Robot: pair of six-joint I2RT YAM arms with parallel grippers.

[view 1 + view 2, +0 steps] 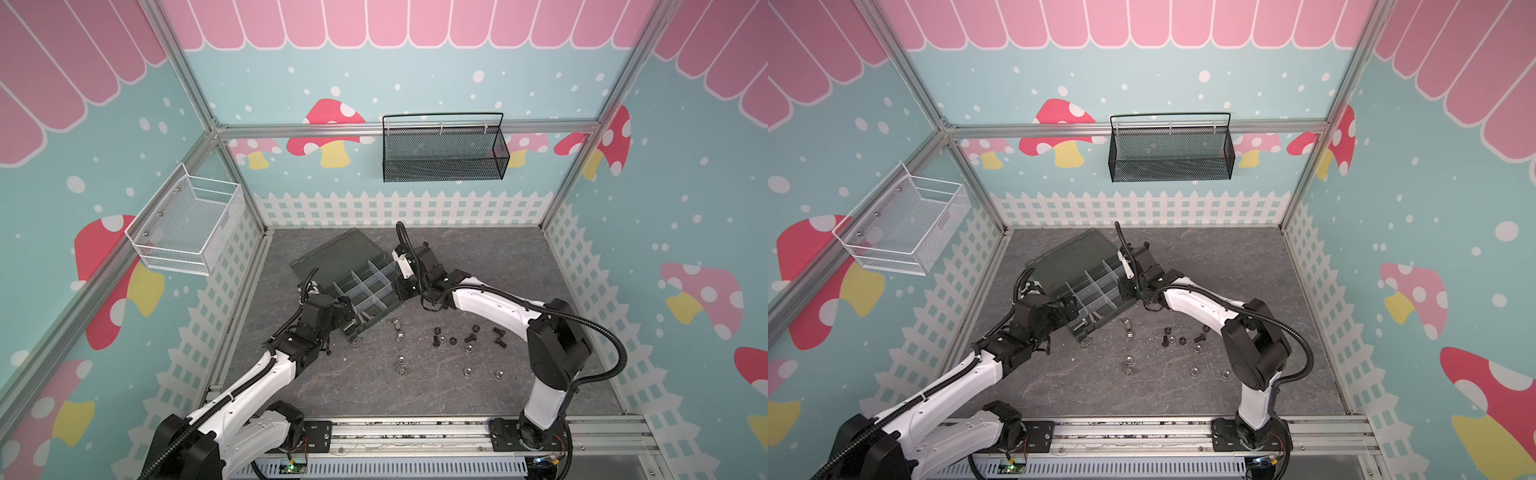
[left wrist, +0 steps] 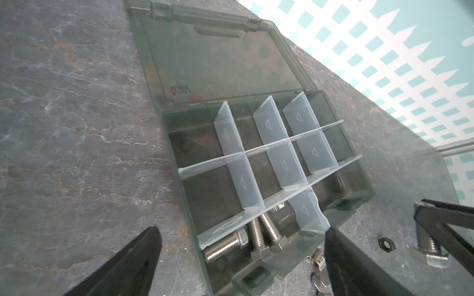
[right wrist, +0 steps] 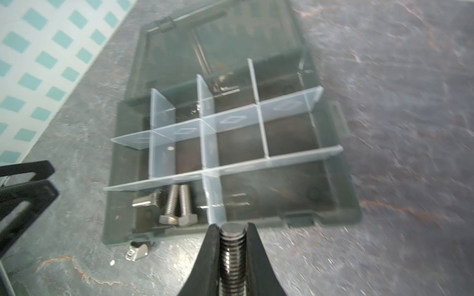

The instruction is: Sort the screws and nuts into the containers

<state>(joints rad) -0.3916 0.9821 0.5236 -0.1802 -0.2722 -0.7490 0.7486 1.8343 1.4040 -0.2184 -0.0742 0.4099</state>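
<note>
My left gripper leaves enough room at the container of silver screws, where my right gripper must put its screw. Next, my right gripper should put the screw in while my left gripper waits.
The dark grey organiser box lies open, and its containers are parted by pale dividers. One near corner container holds three silver screws. My left gripper is open, its jaws either side of that corner. My right gripper is shut on a silver screw just outside the box's front wall. Black screws, black nuts and silver nuts lie loose on the table in front of the box.
The box lid lies flat behind the box. Silver wing nuts sit near its front wall. A white wire basket hangs on the left wall and a black mesh basket on the back wall.
</note>
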